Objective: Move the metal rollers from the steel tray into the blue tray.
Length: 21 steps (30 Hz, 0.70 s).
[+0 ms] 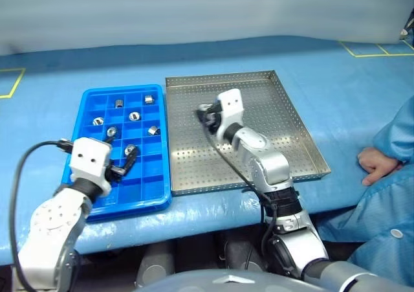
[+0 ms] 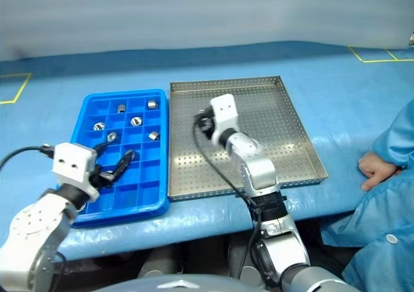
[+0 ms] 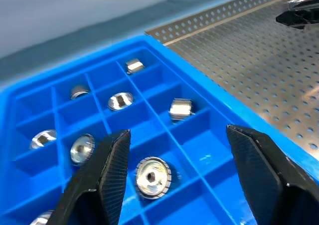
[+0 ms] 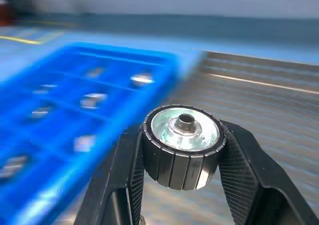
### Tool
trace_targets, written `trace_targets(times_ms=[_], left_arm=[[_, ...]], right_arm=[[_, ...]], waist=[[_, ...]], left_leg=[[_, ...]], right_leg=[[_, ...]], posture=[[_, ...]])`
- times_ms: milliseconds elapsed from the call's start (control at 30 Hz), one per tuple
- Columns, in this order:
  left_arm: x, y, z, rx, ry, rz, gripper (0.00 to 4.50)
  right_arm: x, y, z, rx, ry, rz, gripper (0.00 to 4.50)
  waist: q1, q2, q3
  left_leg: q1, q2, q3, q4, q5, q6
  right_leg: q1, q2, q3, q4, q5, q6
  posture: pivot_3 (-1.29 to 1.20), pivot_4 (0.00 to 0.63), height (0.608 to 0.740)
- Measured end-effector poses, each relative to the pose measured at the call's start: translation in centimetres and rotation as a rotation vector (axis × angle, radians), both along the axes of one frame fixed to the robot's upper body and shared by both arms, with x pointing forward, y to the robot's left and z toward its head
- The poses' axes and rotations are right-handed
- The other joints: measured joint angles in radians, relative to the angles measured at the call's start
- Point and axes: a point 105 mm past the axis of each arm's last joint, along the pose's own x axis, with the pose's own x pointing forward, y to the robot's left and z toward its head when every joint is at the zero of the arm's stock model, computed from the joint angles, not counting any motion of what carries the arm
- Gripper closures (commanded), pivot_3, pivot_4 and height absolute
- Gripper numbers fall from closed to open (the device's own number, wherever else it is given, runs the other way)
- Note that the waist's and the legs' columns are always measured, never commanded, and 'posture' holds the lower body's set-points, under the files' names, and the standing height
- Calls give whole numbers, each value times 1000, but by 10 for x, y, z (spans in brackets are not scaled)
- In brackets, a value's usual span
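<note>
The robot's right gripper has the roller (image 4: pixel 183 147) by its sides and some of the blue tray's near cells (image 1: pixel 130 191) are empty, so the robot should keep carrying the roller until it hangs over one of the empty ones.
The blue tray (image 1: pixel 147 190) lies on the left with several metal rollers (image 1: pixel 134 116) in separate compartments, one to a cell. My left gripper (image 1: pixel 123 166) hovers open over the tray's near cells, with a roller (image 3: pixel 152 176) just below and between its fingers. The steel tray (image 1: pixel 288 114) sits to the right of the blue one. My right gripper (image 4: pixel 182 150) is shut on a metal roller (image 4: pixel 182 144) whose holed face looks at the camera. That gripper (image 1: pixel 206 114) hangs above the steel tray's left part, pointing toward the blue tray.
A person in a blue gown sits at the right, with a hand (image 1: pixel 375 163) resting on the blue-covered table (image 1: pixel 336 85) beside the steel tray. Yellow tape marks (image 1: pixel 372 49) lie at the far corners.
</note>
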Motion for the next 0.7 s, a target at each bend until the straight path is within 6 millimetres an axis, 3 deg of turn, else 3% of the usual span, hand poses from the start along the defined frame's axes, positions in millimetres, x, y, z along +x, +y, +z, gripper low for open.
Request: trace_targets(times_ms=[167,267,600,700], left_arm=[[-8,24,-9,63,91,94,1168],[-8,27,-9,72,99,113,1168],[-14,30,-17,67,134,135,1168],[-14,30,-18,69,135,137,1168]], right_arm=[[-64,51,-8,-66,38,374,2629],[-84,71,-14,-75,65,484,2629],[-90,98,-49,-150,176,535,2629],[-87,97,-55,-163,188,526,1704]], waist=[[15,-1,0],[19,-1,0],[26,-3,-2],[29,-3,-2]], left_leg=[[0,0,-1,2,0,0],[1,0,-1,3,0,0],[1,-1,-3,2,0,-1],[1,-1,-3,2,0,-1]], right_leg=[[2,-2,-3,0,-4,-6],[3,-3,-3,0,-4,-6],[4,-3,-6,-1,-4,-6],[4,-3,-6,-1,-4,-6]], posture=[[123,150,740],[123,150,740],[169,150,740],[162,150,740]])
